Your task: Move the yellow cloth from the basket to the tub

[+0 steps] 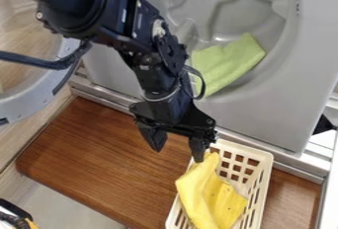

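My gripper will lift the yellow cloth, which will slip free and hang down in a long limp piece, because loose folds of the cloth hang over the basket's side.
My gripper (177,149) hangs open above the wooden board, its two fingers spread apart with nothing between them. Its right fingertip is at the upper left edge of the white basket, beside the top end of the yellow cloth (206,193); whether they touch, I cannot tell. The cloth lies crumpled in the basket (263,160), draped over its left side. Behind the arm is the grey tub (254,18), a round machine opening, with a green cloth (228,65) lying over its lower lip.
The brown wooden board (99,159) lies under the gripper and basket. At the left stands the machine's round door (33,97), swung out, with a cable crossing in front. A black and yellow object (17,218) is at the lower left corner.
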`<action>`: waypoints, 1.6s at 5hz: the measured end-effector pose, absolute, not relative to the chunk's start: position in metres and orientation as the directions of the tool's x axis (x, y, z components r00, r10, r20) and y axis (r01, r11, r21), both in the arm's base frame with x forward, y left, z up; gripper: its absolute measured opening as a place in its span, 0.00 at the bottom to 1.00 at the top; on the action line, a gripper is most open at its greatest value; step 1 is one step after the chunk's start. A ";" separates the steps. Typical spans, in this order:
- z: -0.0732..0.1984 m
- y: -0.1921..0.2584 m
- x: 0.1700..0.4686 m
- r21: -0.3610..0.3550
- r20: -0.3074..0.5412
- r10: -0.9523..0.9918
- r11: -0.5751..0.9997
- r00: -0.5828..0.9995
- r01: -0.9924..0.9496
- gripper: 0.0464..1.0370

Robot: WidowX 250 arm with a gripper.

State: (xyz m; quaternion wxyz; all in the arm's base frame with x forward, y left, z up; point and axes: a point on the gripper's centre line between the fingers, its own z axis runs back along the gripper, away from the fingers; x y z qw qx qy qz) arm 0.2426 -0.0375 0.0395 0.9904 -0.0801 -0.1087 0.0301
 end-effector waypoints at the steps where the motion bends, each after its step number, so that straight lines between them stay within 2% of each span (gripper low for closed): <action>1: 0.034 -0.038 0.240 -0.162 0.187 0.074 0.986 0.980 -0.043 0.96; 2: 0.022 -0.054 0.244 -0.138 0.154 -0.054 0.988 0.987 0.075 0.96; 6: -0.001 -0.073 0.236 -0.095 0.023 -0.131 0.987 0.991 0.132 0.96; 7: -0.005 -0.074 0.236 -0.088 0.007 -0.135 0.987 0.991 0.135 0.89; 8: -0.008 -0.079 0.236 -0.077 -0.012 -0.142 0.987 0.990 0.140 0.59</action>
